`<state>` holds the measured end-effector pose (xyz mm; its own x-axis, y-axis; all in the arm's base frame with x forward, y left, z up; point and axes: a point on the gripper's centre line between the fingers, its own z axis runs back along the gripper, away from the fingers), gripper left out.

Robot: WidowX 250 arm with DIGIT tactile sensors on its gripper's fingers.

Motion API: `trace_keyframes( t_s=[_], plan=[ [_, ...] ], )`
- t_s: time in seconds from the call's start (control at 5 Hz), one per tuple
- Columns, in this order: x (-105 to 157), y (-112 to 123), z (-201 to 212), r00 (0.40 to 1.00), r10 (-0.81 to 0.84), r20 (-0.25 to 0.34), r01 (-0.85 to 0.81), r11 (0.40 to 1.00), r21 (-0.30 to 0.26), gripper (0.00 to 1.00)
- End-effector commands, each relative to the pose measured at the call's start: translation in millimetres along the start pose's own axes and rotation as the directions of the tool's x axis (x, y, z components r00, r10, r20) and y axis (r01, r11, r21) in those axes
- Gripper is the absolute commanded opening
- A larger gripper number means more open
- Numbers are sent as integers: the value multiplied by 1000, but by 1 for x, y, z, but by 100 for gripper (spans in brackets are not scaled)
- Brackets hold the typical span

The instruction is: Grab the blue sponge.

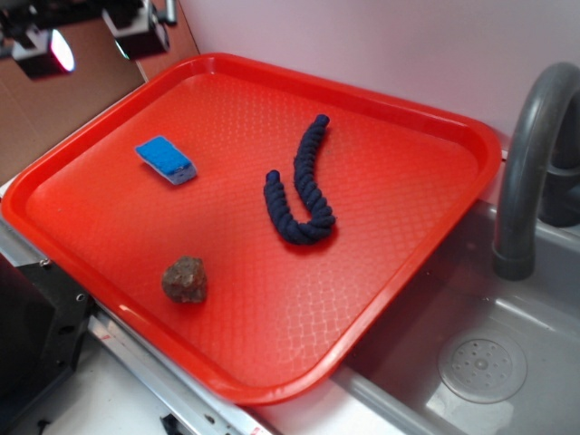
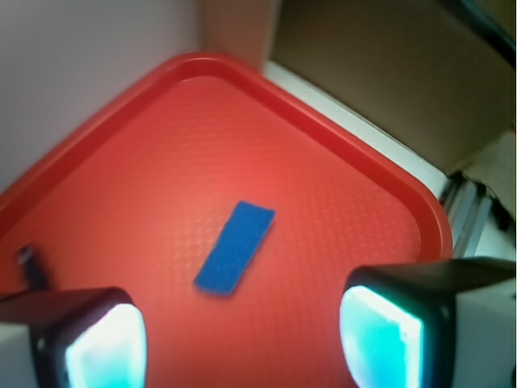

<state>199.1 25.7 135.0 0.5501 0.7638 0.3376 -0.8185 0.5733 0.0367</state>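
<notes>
My gripper will lift the blue sponge [image 1: 165, 156], and the sponge will stay straight and its ends should hardly droop, because it has straight edges and a thick pale layer [image 1: 181, 175] underneath.
The blue sponge [image 1: 167, 159] lies flat on the red tray [image 1: 408, 127], in its far left part, blue face up with a pale layer below. From the wrist view the blue sponge [image 2: 235, 247] shows as a slanted blue strip on the tray floor, well below the camera. My gripper [image 2: 242, 339] hangs open above it, the two fingers wide apart with nothing between them; the sponge sits a little ahead of the gap. In the exterior view only part of the gripper [image 1: 91, 36] shows at the top left edge, high above the tray.
A dark navy twisted rope [image 1: 304, 186] lies curled mid-tray. A brown rock [image 1: 185, 279] sits near the tray's front left rim. A grey sink [image 1: 480, 362] with a grey faucet [image 1: 530, 154] is at the right. Brown cardboard [image 1: 54, 100] stands behind the tray's left corner.
</notes>
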Motion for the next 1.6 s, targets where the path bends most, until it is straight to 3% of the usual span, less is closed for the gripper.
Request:
trace_keyframes(
  t_s=[0.0, 0.2, 0.6, 0.8, 1.0, 1.2, 1.4],
  plan=[
    [8, -13, -47, 993, 115, -10, -115, 993, -3, 100],
    [3, -12, -63, 990, 124, -61, -124, 992, 1, 100],
    [-7, -7, -97, 956, 138, -259, -142, 990, 5, 100],
    [-8, -13, -112, 941, 104, -321, -127, 990, -52, 100],
    [-4, -23, -116, 940, 68, -334, -108, 989, -103, 100],
    [1, -14, -107, 945, 9, -326, -61, 987, -149, 0],
    [12, -10, -79, 948, -120, -294, 71, 983, -171, 0]
  ],
)
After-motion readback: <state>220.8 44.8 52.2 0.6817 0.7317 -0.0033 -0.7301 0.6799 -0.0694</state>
